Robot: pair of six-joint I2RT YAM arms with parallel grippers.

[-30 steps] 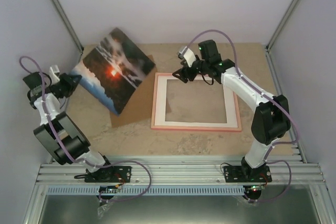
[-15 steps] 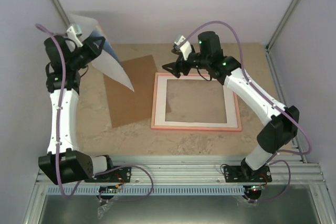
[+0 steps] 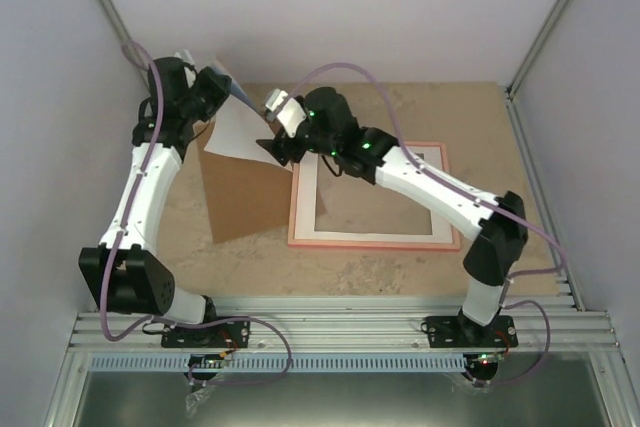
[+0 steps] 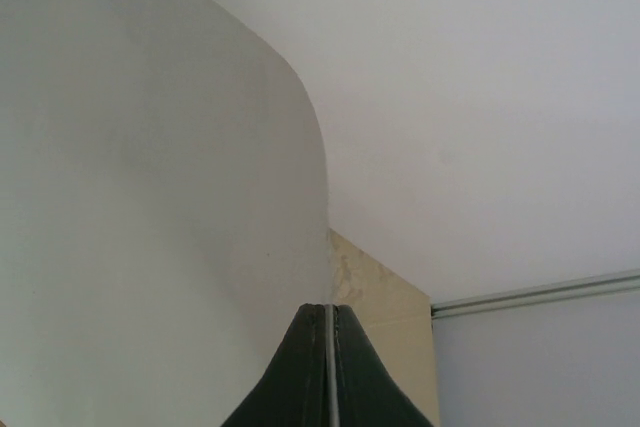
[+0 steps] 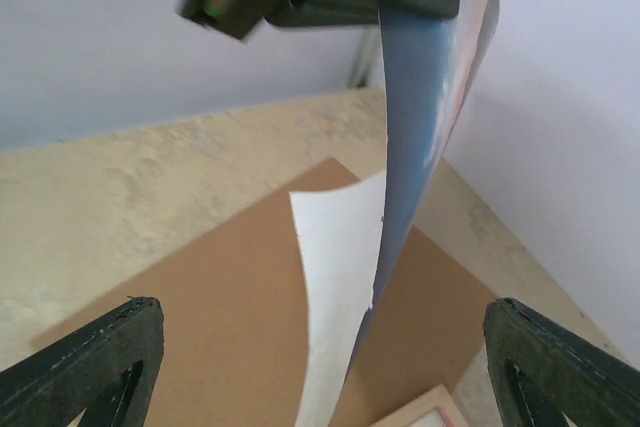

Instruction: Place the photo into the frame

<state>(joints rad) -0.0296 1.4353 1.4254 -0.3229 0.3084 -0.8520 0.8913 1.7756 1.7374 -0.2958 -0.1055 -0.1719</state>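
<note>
The photo is in my left gripper over the backing board, away from the frame, so my right gripper should grab the hanging edge (image 5: 335, 347) and carry the photo across.
My left gripper (image 3: 214, 89) is shut on the top edge of the photo (image 3: 238, 133) and holds it hanging above the table's back left, white back toward the top camera. In the left wrist view the fingers (image 4: 300, 367) pinch the photo (image 4: 150, 197) edge-on. My right gripper (image 3: 272, 145) is open right at the photo's lower corner. In the right wrist view the curled photo (image 5: 345, 277) hangs between my wide-open right gripper (image 5: 320, 367), touching neither finger. The pink frame (image 3: 452, 209) lies flat at centre right.
A white mat (image 3: 305, 197) lies inside the frame. A brown backing board (image 3: 245, 202) lies flat left of the frame, under the hanging photo; it also shows in the right wrist view (image 5: 200, 307). Walls and aluminium posts close in the back and sides.
My left arm has swung the photo right, from the back left corner to over the brown board. My right arm has reached left, from the frame's back edge to the photo's lower corner.
</note>
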